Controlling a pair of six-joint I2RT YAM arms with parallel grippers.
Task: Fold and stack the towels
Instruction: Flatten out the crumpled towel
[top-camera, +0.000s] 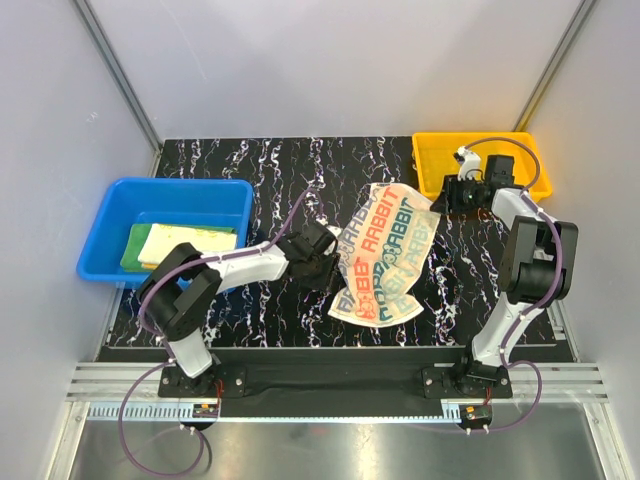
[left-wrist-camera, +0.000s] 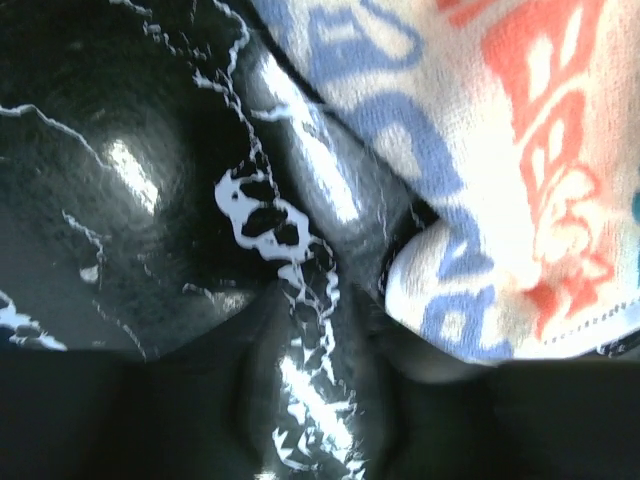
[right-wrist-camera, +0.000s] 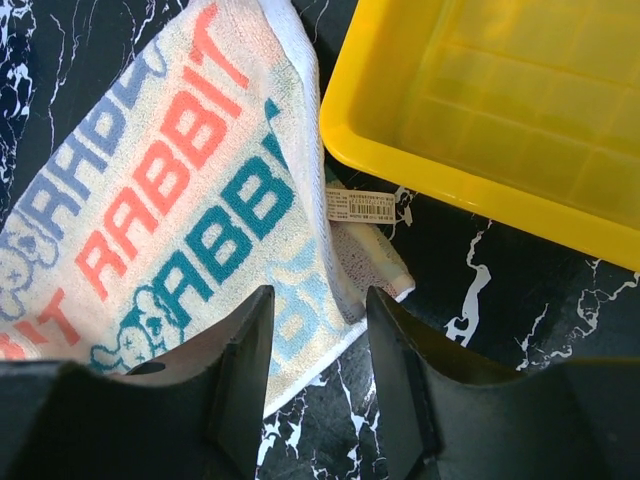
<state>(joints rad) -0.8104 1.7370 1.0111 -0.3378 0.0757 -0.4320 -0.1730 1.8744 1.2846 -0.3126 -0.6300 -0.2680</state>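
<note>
With the towel's far edge curled over, my left gripper should leave the towel's side and take its far corner (top-camera: 375, 187) before both grippers spread it for folding.
The long cream towel (top-camera: 385, 255) printed with "RABBIT" words lies rumpled on the black marbled table, partly doubled over. My left gripper (top-camera: 322, 258) sits low at its left edge. In the left wrist view this gripper (left-wrist-camera: 315, 400) is open, with only table between its fingers and the towel (left-wrist-camera: 520, 150) to the right. My right gripper (top-camera: 452, 192) hovers open over the towel's far right corner. The right wrist view shows that gripper (right-wrist-camera: 318, 340) above the corner of the towel (right-wrist-camera: 170, 170), holding nothing. A green towel (top-camera: 133, 248) and a pale yellow towel (top-camera: 190, 243) lie folded in the blue bin.
The blue bin (top-camera: 100, 255) stands at the table's left edge. A yellow bin (top-camera: 430, 160) stands at the back right, right behind my right gripper; its rim (right-wrist-camera: 400, 170) nearly touches the towel's corner. A paper label (right-wrist-camera: 360, 205) hangs from that corner.
</note>
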